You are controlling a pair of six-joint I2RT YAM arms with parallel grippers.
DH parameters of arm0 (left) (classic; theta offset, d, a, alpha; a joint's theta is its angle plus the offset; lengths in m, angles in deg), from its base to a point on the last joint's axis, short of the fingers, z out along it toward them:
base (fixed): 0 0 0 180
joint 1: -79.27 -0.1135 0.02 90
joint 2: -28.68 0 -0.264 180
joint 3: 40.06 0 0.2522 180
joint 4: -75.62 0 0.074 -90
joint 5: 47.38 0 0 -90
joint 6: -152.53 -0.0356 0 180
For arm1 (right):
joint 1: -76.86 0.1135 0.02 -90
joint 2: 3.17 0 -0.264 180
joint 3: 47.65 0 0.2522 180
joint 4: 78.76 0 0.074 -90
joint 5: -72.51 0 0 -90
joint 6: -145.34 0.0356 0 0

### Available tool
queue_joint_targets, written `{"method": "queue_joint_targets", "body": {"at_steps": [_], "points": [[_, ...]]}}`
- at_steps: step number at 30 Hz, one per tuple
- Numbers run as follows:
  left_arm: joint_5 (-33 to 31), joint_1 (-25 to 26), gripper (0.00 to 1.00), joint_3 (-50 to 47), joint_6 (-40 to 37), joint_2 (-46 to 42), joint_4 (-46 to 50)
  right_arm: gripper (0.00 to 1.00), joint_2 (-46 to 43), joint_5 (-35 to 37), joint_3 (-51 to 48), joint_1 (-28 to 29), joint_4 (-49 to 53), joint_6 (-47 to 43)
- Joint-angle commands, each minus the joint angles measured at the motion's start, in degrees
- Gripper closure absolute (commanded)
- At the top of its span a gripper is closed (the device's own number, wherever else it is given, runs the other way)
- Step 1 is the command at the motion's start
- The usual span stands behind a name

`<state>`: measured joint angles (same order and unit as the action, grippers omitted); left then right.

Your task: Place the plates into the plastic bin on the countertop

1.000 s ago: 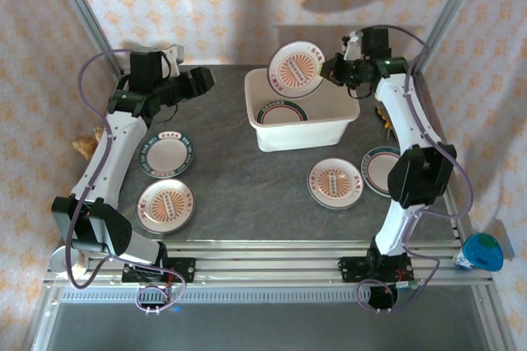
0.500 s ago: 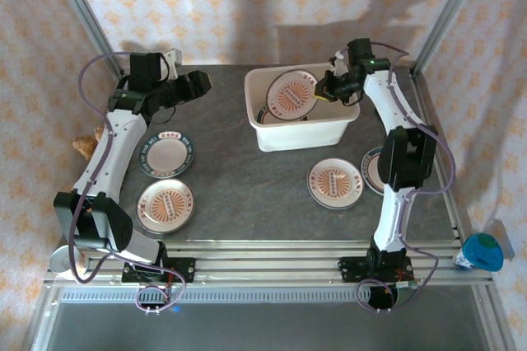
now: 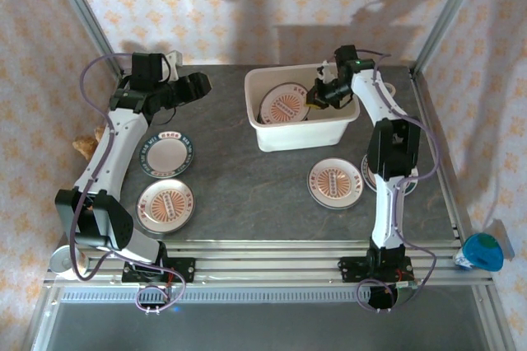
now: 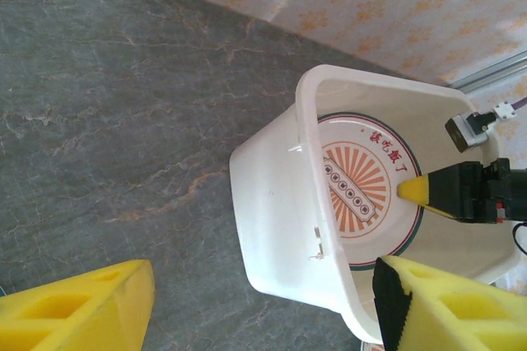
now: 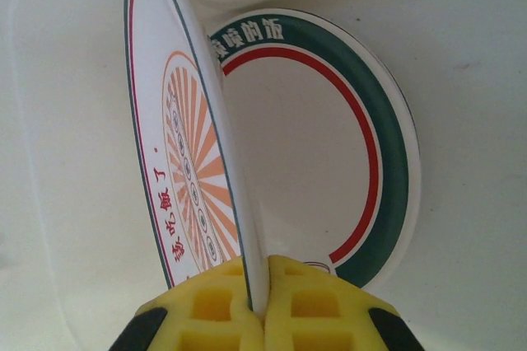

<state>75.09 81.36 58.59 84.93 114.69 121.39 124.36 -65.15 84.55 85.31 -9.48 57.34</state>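
The orange-sunburst plate (image 3: 285, 104) leans inside the bin above the flat teal-rimmed plate (image 5: 309, 149), so the robot's right gripper should keep lowering it until it rests there, then let it go.
My right gripper (image 3: 317, 95) is down inside the white plastic bin (image 3: 262, 134), shut on the edge of an orange-sunburst plate (image 3: 286, 106) that is tilted on its rim. In the right wrist view the yellow pads (image 5: 313, 306) pinch this plate (image 5: 177, 178), and a teal-rimmed plate (image 5: 329, 170) lies on the bin floor behind it. My left gripper (image 3: 198, 86) hovers open left of the bin, its fingers (image 4: 82, 310) wide apart and nothing between them. It looks at the bin (image 4: 280, 194) and the held plate (image 4: 362, 186). More plates (image 3: 168, 153) (image 3: 165, 205) (image 3: 335, 182) lie on the countertop (image 3: 239, 178).
Another plate (image 3: 375, 171) sits at the right, partly hidden under my right arm. A white tape roll (image 3: 62, 259) lies near the left base and a blue object (image 3: 480, 250) off the right edge. Aluminium posts (image 3: 82, 5) frame the back corners.
My right gripper has brought the sunburst plate down from above the bin's back rim into the bin. The left arm has stayed almost still.
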Motion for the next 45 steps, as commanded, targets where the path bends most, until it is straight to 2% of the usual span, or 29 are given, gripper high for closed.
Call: {"method": "queue_joint_targets", "body": {"at_steps": [1,13,22,32,38,45], "points": [[-1.08,-0.42,0.29,-0.07,-0.9,1.32,1.13,1.0,0.94,-1.71,3.0,0.14,2.29,-1.73],[-0.64,-0.42,0.29,-0.2,-0.43,3.28,0.77,1.0,5.4,-0.74,4.04,0.98,5.55,-3.24],[-0.73,-0.42,0.3,-2.23,-0.38,2.85,0.32,0.96,7.12,0.75,4.5,1.61,7.05,-3.73],[-3.34,-0.42,0.29,-4.59,-0.86,1.22,2.48,0.72,5.82,4.08,4.24,1.64,7.22,-2.91],[-4.78,-0.59,0.29,-6.16,-0.18,0.3,3.37,0.53,4.76,6.18,4.09,1.65,7.73,-2.64],[-6.83,-0.94,0.29,-7.92,0.86,-1.17,4.48,0.38,1.78,9.29,2.44,1.68,7.45,-2.52]]}}
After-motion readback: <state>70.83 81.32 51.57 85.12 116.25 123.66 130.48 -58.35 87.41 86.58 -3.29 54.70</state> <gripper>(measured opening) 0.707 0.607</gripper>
